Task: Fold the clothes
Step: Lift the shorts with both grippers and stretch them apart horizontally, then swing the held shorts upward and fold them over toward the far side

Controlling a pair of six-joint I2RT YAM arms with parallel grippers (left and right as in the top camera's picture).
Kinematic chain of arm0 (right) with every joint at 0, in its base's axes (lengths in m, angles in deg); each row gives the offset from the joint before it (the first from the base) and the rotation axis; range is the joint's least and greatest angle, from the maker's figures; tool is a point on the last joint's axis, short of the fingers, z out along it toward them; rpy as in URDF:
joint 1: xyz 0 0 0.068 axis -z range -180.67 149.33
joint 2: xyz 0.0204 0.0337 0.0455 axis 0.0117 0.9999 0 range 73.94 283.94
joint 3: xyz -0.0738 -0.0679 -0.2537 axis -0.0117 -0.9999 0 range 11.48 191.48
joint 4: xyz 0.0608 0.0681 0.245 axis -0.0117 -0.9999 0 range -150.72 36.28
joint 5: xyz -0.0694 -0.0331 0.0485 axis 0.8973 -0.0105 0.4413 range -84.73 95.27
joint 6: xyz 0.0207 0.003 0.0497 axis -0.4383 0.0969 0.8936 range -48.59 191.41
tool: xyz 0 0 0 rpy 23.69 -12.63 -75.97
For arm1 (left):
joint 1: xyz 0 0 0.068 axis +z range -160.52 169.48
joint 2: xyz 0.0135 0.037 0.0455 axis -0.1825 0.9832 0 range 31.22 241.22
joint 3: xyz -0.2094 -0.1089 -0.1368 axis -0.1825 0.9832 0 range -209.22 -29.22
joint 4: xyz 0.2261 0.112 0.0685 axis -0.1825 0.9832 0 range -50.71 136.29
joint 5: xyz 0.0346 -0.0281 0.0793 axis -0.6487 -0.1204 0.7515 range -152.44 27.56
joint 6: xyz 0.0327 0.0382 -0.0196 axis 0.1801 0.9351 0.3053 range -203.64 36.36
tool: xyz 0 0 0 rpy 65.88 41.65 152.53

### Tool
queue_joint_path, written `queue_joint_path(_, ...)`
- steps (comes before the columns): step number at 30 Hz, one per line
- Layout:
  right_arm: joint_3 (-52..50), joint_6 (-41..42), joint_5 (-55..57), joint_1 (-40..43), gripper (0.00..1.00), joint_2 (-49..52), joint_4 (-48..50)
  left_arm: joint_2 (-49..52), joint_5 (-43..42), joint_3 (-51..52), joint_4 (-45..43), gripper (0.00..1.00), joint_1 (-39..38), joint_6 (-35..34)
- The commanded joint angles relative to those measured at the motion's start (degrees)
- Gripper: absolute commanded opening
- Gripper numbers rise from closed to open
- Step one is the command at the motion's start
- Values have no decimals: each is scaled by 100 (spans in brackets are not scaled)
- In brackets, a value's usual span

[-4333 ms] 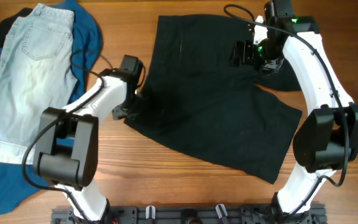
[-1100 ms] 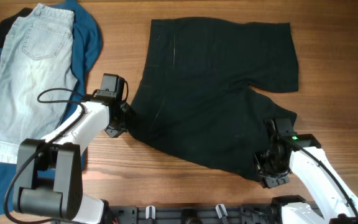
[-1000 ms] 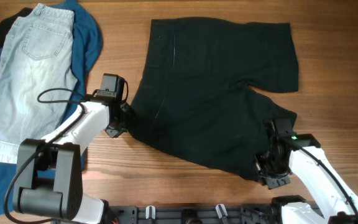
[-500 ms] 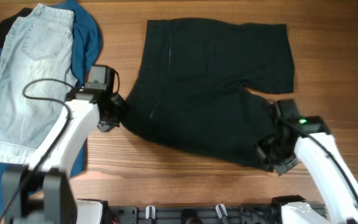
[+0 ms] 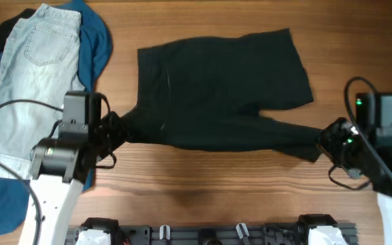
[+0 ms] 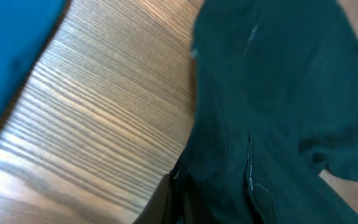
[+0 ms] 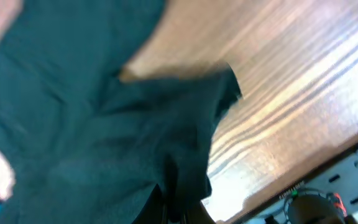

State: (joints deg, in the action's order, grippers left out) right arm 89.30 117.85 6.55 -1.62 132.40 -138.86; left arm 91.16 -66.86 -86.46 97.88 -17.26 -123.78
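Observation:
The black shorts' near edge is already stretched tight across my grippers and the shorts' legs are apart, so I should bring that edge over to the shorts' far edge.
The black shorts lie across the middle of the wooden table, their near edge pulled taut into a line between my two grippers. My left gripper is shut on the shorts' left near corner; in the left wrist view the dark cloth fills the right side and runs into the jaws at the bottom. My right gripper is shut on the right leg's hem corner, and the right wrist view shows the fabric bunched and lifted above the table.
A pale-blue denim pair lies on a deep-blue garment at the far left, close to my left arm. The table's near edge with a black rail runs below both arms. Bare wood shows right of the shorts.
Both arms have risen and pulled apart, stretching the shorts' near edge straight. The garment has shifted left and its near half has lifted off the table.

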Motion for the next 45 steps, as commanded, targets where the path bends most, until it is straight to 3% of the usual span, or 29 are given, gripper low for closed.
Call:
queue_joint_path(1,413,-505,621,72,4,-50,105,-216,302,-76,76,4,55,68)
queue_joint_path(12,413,-916,581,72,4,2286,1228,1410,455,-76,-1108,4,55,74)
queue_joint_path(19,413,-1357,566,72,4,3259,2892,2699,1014,-76,-3211,4,52,168)
queue_joint_path(27,413,-1493,472,70,4,4210,4009,3429,1095,-76,-5431,4,-48,291)
queue_joint_path(36,413,-1432,472,72,4,5038,4478,4203,1099,-76,-6502,4,-157,422)
queue_joint_path(45,413,-1797,315,70,4,5084,6061,4341,1097,-76,-6824,4,-157,420)
